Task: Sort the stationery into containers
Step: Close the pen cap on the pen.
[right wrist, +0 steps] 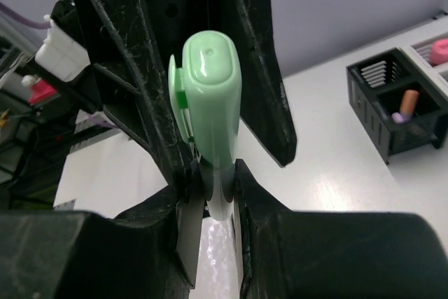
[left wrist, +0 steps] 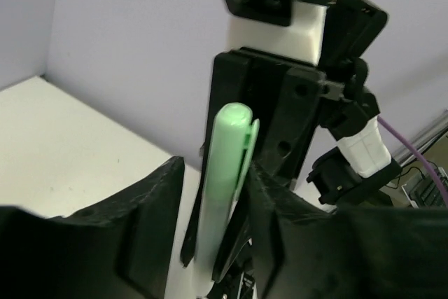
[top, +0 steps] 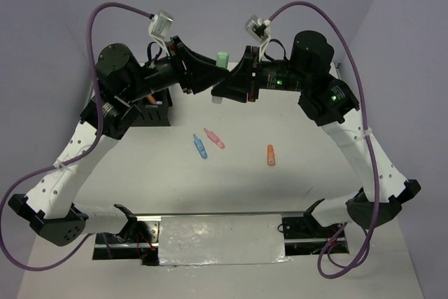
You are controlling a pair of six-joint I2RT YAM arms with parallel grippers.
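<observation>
The robot's right gripper is far across from the black organizer (top: pixel 155 113), so next the left gripper grasps the mint green marker (top: pixel 222 59) by its cap and lowers it inside.
A mint green marker (top: pixel 222 57) stands upright in the air above the far middle of the table, between both grippers. My right gripper (right wrist: pixel 213 176) is shut on its white lower end (right wrist: pixel 220 194). My left gripper (left wrist: pixel 215 167) is open around its green cap (left wrist: pixel 225 166), with a gap on one side. The black organizer (top: pixel 150 115) sits at the far left under the left arm; the right wrist view (right wrist: pixel 381 57) shows an orange and a purple item in one compartment. Blue (top: pixel 200 146), pink (top: pixel 214 138) and orange (top: pixel 270 155) markers lie mid-table.
A silver foil strip (top: pixel 220 239) lies along the near edge between the arm bases. Purple cables loop beside both arms. The walls stand close behind and to the right.
</observation>
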